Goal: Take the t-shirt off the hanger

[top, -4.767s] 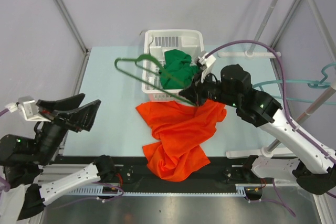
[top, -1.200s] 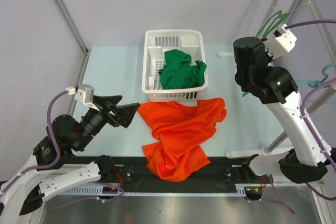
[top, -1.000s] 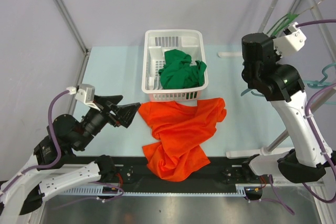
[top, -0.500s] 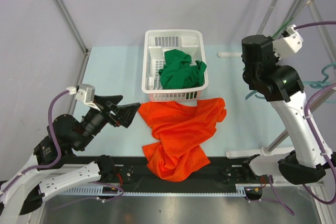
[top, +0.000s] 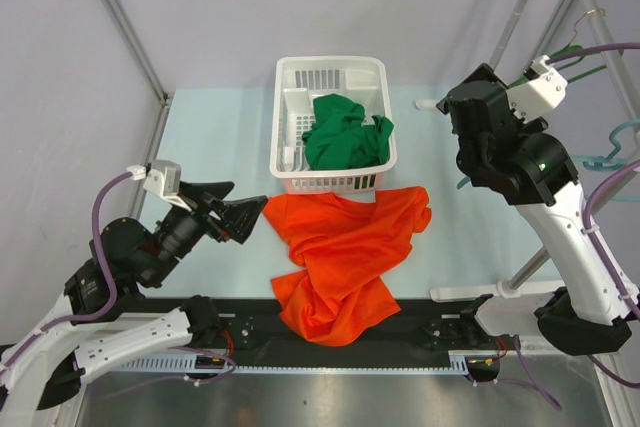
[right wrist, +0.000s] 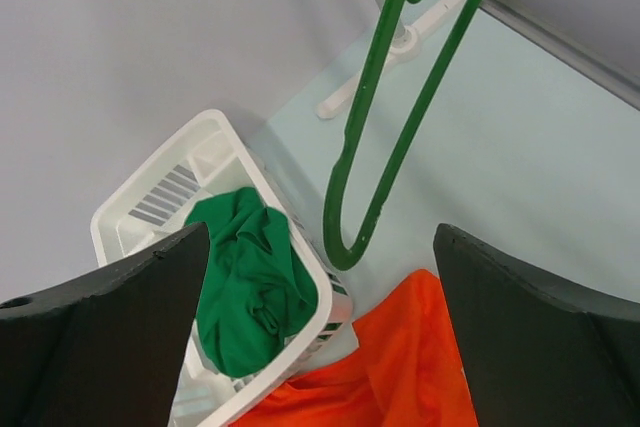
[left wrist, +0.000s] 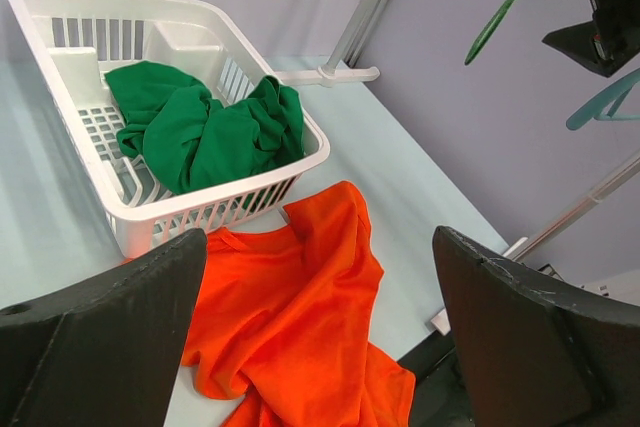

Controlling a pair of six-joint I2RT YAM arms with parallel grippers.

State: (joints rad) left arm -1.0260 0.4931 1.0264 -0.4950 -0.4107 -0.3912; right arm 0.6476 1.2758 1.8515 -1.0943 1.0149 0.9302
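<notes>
The orange t-shirt lies clear of the green hanger (right wrist: 345, 259), so the robot's right gripper should next leave the hanger, go down to the t-shirt's middle (top: 332, 272) and close on the folds.
The orange t-shirt (top: 345, 257) lies crumpled on the table in front of the basket, free of the hanger; it also shows in the left wrist view (left wrist: 300, 317). The green hanger (top: 565, 51) hangs bare from the rack rail at upper right. In the right wrist view the hanger (right wrist: 346, 259) dangles just ahead of my right gripper (right wrist: 321, 232), which is open and not touching it. High up beside the rack is that right gripper (top: 468, 99). My left gripper (top: 245, 217) is open, raised well above the table to the left of the shirt, with nothing between its fingers (left wrist: 130, 327).
A white basket (top: 285, 182) at the table's back holds a green garment (top: 345, 132). A teal hanger (top: 615, 152) hangs on the rack at far right. Metal rack poles (top: 600, 27) cross the right side. The pale blue table (top: 220, 147) ends at a black rail in front.
My right gripper has gone from shut to open and let go of the green hanger, then drawn back left of it. The left arm has moved lower and sideways; the t-shirt has not moved.
</notes>
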